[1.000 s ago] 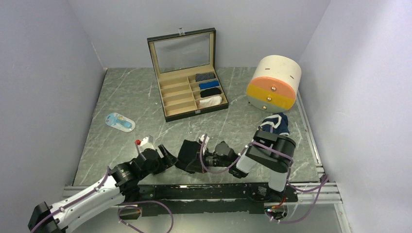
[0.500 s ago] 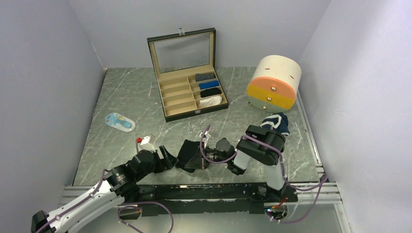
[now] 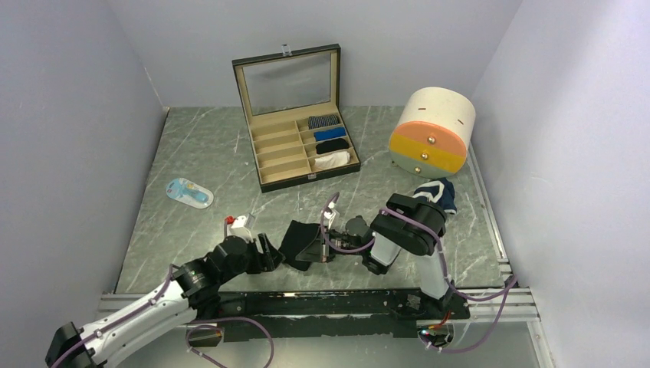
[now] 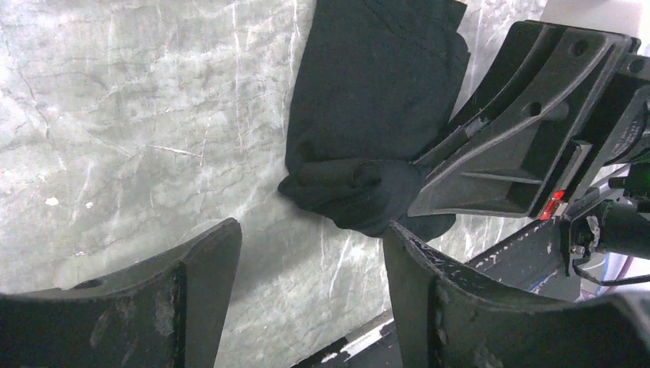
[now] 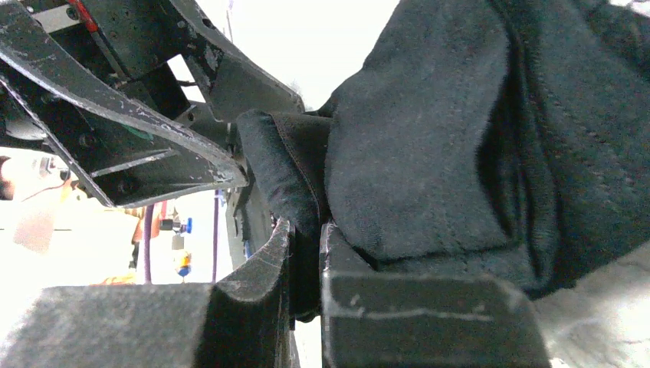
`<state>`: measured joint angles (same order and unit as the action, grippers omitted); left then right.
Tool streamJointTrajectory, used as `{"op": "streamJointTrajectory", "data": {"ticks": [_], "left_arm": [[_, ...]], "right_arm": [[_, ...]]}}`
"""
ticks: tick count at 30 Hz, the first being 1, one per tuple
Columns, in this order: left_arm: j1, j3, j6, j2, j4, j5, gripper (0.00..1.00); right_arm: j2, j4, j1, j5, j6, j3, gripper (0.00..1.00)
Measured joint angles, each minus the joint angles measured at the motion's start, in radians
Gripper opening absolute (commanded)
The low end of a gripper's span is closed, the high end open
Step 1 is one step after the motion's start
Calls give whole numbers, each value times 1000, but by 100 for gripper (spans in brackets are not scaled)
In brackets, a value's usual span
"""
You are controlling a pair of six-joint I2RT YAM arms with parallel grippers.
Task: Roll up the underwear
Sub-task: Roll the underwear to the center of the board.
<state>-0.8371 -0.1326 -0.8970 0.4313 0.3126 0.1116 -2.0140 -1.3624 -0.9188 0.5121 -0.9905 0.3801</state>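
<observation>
I should hold the roll's loose end (image 4: 296, 185) with my left gripper while my right gripper opens and takes hold of its own end of the roll again, because the bunched roll (image 4: 354, 182) slants loose beyond my right gripper.
The black underwear (image 3: 297, 239) lies near the table's front edge, its near end bunched into a loose roll (image 4: 360, 188). My right gripper (image 3: 320, 247) is shut on that bunched edge, and black cloth (image 5: 429, 153) is pinched between its jaws (image 5: 306, 230). My left gripper (image 3: 274, 253) stands open just left of the garment. Its fingertips (image 4: 310, 230) are a little short of the roll, with bare table between them. The navy underwear with white trim (image 3: 437, 192) lies crumpled at the right, behind the right arm.
An open compartment box (image 3: 270, 157) at the back holds several rolled cloths. A round white drawer unit (image 3: 431, 130) stands at the back right. A small blue and white object (image 3: 189, 192) lies at the left. The metal rail (image 3: 306, 295) runs along the front edge.
My left gripper has moved right, closer to the black underwear, still open. The right gripper has shifted slightly right and back, still holding the cloth's edge.
</observation>
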Motion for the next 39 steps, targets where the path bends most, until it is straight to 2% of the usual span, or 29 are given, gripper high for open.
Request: {"op": "streamJointTrajectory", "data": {"ticks": [9,13,21,28,32,39], "left_arm": [[1,19,0,175,-200,7,75],[1,24,-29,245,-288,24,71],[1,32,-122,387,-430,51,60],[1,7,-133,523,-529,43,53],[2,-7,-131,575,-563,40,53],[3,-38,-118,636,-581,35,52]], "right_arm": [[2,13,8,-5,-6,0,5],[7,32,12,-5,-5,3,9],[43,63,17,-12,19,0,27],[188,277,17,-47,135,3,47],[296,458,17,-80,219,16,52],[519,800,-7,-210,431,54,53]]}}
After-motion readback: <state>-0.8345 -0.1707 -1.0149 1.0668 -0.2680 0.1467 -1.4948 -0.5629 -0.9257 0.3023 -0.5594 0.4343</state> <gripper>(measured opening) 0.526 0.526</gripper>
